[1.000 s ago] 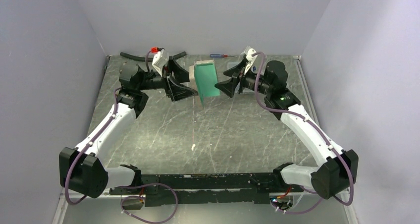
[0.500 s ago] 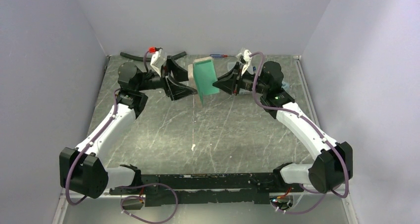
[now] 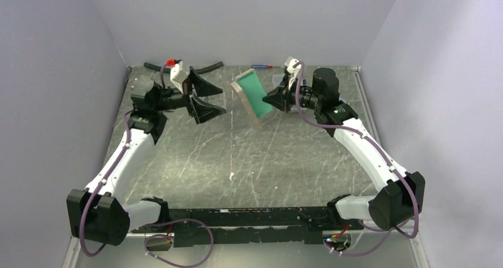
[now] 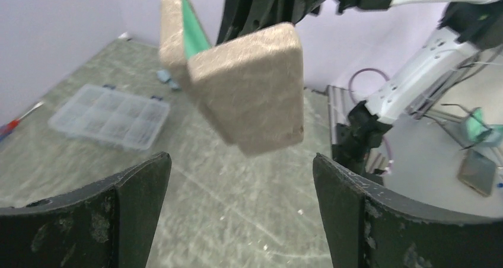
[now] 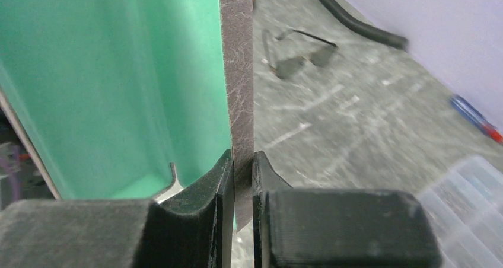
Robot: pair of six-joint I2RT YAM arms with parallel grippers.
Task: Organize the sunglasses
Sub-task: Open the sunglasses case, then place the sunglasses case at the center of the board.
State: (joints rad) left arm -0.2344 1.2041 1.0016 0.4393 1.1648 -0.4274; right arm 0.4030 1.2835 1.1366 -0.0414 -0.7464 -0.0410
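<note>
My right gripper goes on bringing the brown case down and making it level until its bottom sits flat on clear table (image 3: 251, 137), because the brown case's teal lining (image 3: 253, 92) faces up over that spot.
The brown case with teal lining (image 3: 254, 93) hangs open and tilted above the table, and my right gripper (image 3: 268, 99) is shut on its edge. In the right wrist view the fingers (image 5: 242, 161) pinch the brown case wall (image 5: 237, 72), teal lining (image 5: 118, 72) to the left. The sunglasses (image 5: 299, 56), thin dark wire frames with greyish lenses, lie on the table beyond the case. My left gripper (image 3: 204, 101) is open, apart from the case, which is to its right. In the left wrist view the case (image 4: 249, 90) floats ahead of the wide-open left gripper (image 4: 240, 161).
A clear plastic compartment box (image 4: 110, 115) lies on the table at the back, also at the corner of the right wrist view (image 5: 468, 197). A black tube (image 3: 155, 67) runs along the back wall. A red-and-blue screwdriver (image 3: 261, 66) lies at the rear.
My left gripper opened wide and drew back to the left, off the case. My right gripper closed on the case's edge, and the case tipped and shifted to the right.
</note>
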